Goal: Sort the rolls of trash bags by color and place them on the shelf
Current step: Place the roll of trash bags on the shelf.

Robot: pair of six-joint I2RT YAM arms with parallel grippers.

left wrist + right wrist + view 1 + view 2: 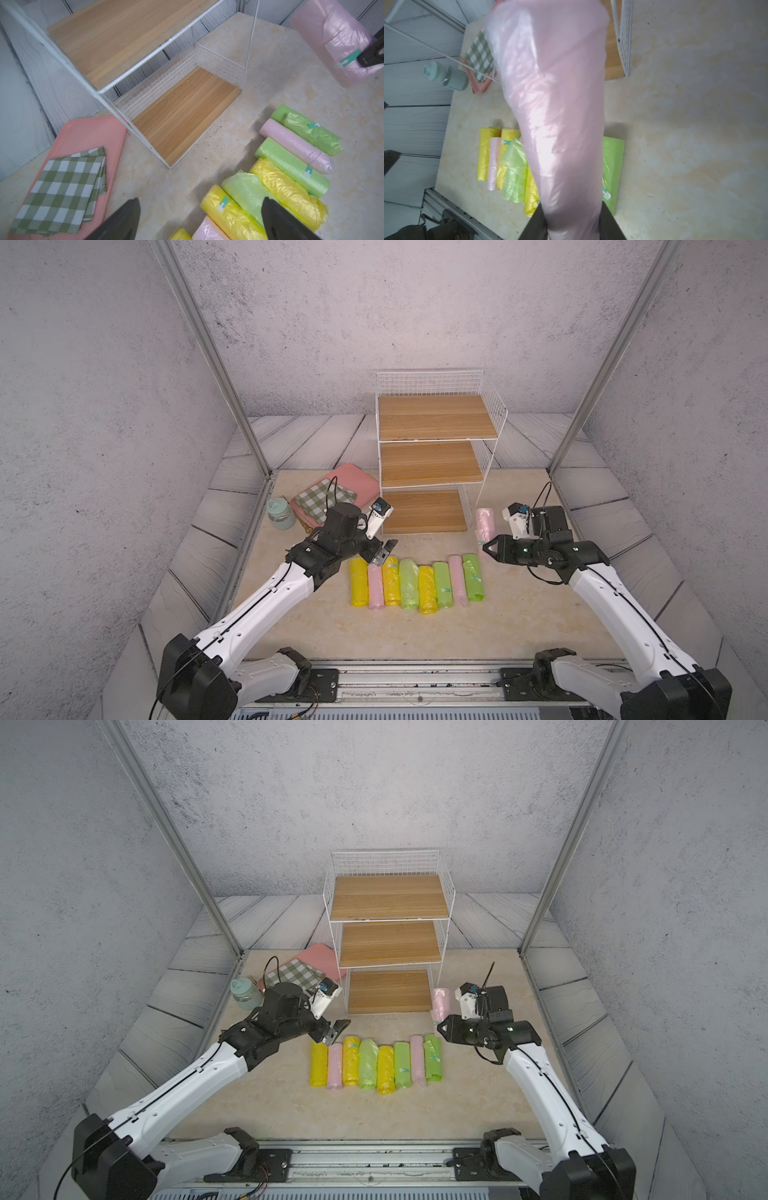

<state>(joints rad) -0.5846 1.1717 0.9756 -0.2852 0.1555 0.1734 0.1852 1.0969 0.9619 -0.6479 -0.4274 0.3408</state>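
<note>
My right gripper is holding the roll with the held roll's loose end (484, 514) facing outward, and the bottom board is empty, so it should carry on to the board's end (397, 512) near the tray and release.
The shelf (436, 416) (390, 896), white wire with three bare wooden boards, stands at the back middle. Several rolls of trash bags lie side by side in a row in front of it: yellow (358, 583), pink (376, 587) and green (409, 584) mixed. My right gripper (487, 545) (572, 222) is shut on one end of a pale pink roll (485, 524) (556, 104), held roughly level off the table and pointing to the back, just right of the shelf's bottom tier. My left gripper (384, 552) (201, 199) hangs open and empty over the row's left end.
A pink tray (353, 477) with a folded green-checked cloth (320, 497) lies left of the shelf, and a mint bottle (280, 514) stands beside it at the table's left edge. Metal frame posts rise at both back corners. A rail runs along the front.
</note>
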